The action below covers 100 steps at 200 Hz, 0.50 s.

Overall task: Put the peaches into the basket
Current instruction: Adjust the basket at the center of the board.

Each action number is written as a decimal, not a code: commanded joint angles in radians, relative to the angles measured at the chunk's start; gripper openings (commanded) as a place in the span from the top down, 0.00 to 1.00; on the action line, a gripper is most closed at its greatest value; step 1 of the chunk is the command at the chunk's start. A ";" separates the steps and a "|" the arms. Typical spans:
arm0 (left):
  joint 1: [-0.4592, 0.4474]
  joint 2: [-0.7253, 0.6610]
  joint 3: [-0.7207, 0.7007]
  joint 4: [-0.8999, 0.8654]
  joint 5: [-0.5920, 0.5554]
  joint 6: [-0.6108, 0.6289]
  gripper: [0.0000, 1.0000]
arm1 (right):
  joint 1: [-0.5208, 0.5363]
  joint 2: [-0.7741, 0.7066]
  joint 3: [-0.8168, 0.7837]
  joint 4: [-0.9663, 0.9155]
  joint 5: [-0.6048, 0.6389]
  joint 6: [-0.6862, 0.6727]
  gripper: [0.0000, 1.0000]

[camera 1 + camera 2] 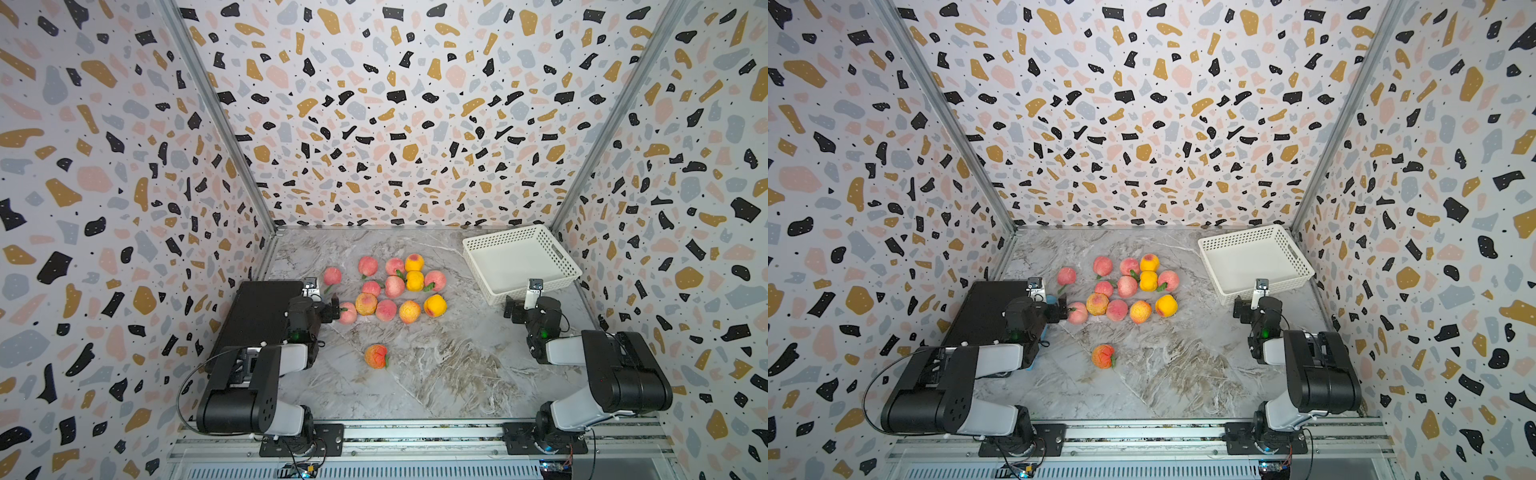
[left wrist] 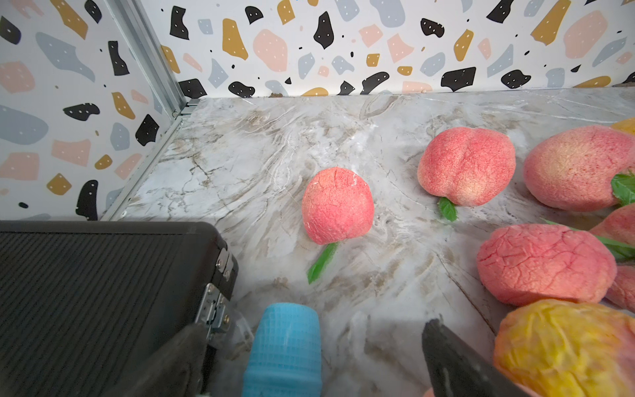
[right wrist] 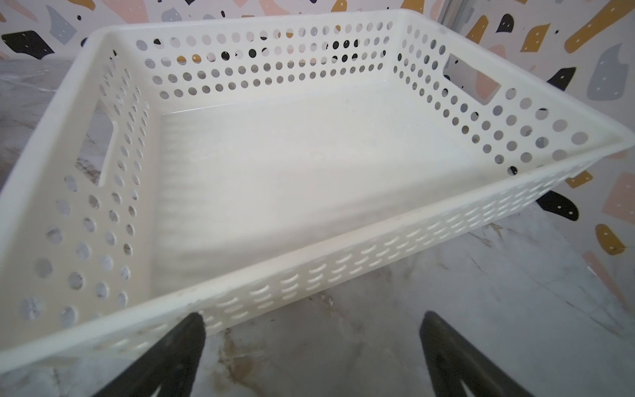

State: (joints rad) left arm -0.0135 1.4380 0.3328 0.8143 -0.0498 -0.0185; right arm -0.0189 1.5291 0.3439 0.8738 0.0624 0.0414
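I should straighten the basket, because it stands crooked in the back corner. My right gripper should take hold of its near rim's outer end and pull the basket square toward the peaches.
Several peaches lie clustered mid-table in both top views, pink, orange and yellow. One orange peach sits alone nearer the front. The white basket stands empty at the back right. My left gripper is open at the cluster's left edge, right beside a pink peach. In the left wrist view the left gripper holds nothing; a yellow-orange peach lies just outside one finger. My right gripper is open and empty over bare table, just short of the basket's near wall.
A flat black box lies at the left, against my left arm. A blue cylindrical tool lies on the table between the left fingers, close to the box's latch. Patterned walls close in the back and both sides.
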 commanded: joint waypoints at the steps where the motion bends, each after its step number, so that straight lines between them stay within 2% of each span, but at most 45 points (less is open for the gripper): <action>1: 0.000 -0.011 -0.003 0.023 0.010 0.006 0.01 | -0.003 -0.019 0.003 0.018 -0.010 -0.001 0.00; 19: -0.001 -0.027 -0.015 0.044 -0.025 -0.009 0.01 | 0.006 -0.083 -0.021 0.016 -0.016 -0.012 0.00; 32: -0.002 -0.095 -0.015 -0.014 -0.068 -0.025 0.01 | 0.008 -0.168 -0.010 -0.085 0.025 0.007 0.00; 57: -0.004 -0.274 0.066 -0.319 -0.186 -0.093 0.01 | 0.007 -0.336 0.091 -0.431 0.112 0.097 0.00; 82: -0.009 -0.402 0.115 -0.470 -0.229 -0.206 0.01 | 0.008 -0.436 0.248 -0.847 0.245 0.304 0.00; 92: -0.009 -0.428 0.159 -0.558 -0.228 -0.245 0.01 | 0.008 -0.447 0.313 -0.992 0.223 0.369 0.00; 100: -0.009 -0.438 0.206 -0.647 -0.235 -0.296 0.01 | 0.007 -0.444 0.349 -1.034 0.158 0.396 0.00</action>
State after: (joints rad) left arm -0.0162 1.0439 0.4366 0.4183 -0.2291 -0.1642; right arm -0.0147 1.1160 0.5705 0.2440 0.2146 0.2420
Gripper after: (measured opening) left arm 0.990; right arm 0.995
